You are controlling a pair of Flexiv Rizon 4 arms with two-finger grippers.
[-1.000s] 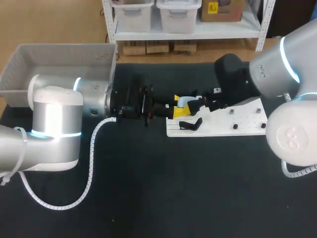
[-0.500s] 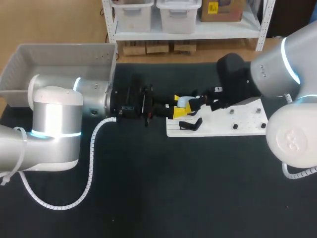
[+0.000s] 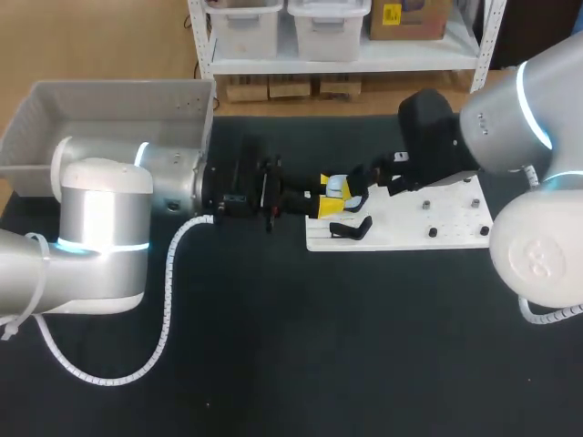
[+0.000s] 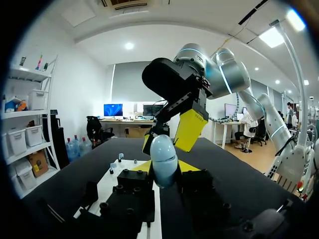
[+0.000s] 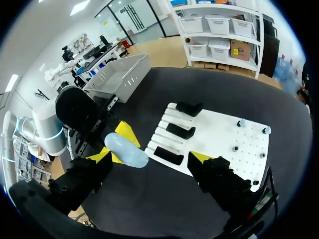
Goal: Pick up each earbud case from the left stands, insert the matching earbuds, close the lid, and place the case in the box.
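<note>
I expect the small pale blue earbud to come off when I lift it, since it sits like a cap on a black peg (image 5: 264,131), and the peg will stay standing.
A pale blue earbud case (image 3: 338,188) is held off the table at the left end of the white stand board (image 3: 401,238). My left gripper (image 3: 330,195) is shut on it, a yellow tip on each side. From the left wrist the case (image 4: 163,160) stands upright between the fingers of that gripper (image 4: 164,170), with a yellow finger of my other arm close behind it. My right gripper (image 3: 363,182) hangs open just right of the case. In the right wrist view the case (image 5: 125,149) lies between the wide-spread fingers of the right gripper (image 5: 150,156), touching neither.
The grey box (image 3: 109,96) stands at the back left, behind my left arm. Three black stands (image 5: 180,131) line the board's left end. Small earbuds and pegs (image 3: 425,207) dot its right half (image 5: 240,122). Dark table surface lies in front of the board.
My right gripper has drifted slightly toward the back. The left arm and the case have stayed still.
</note>
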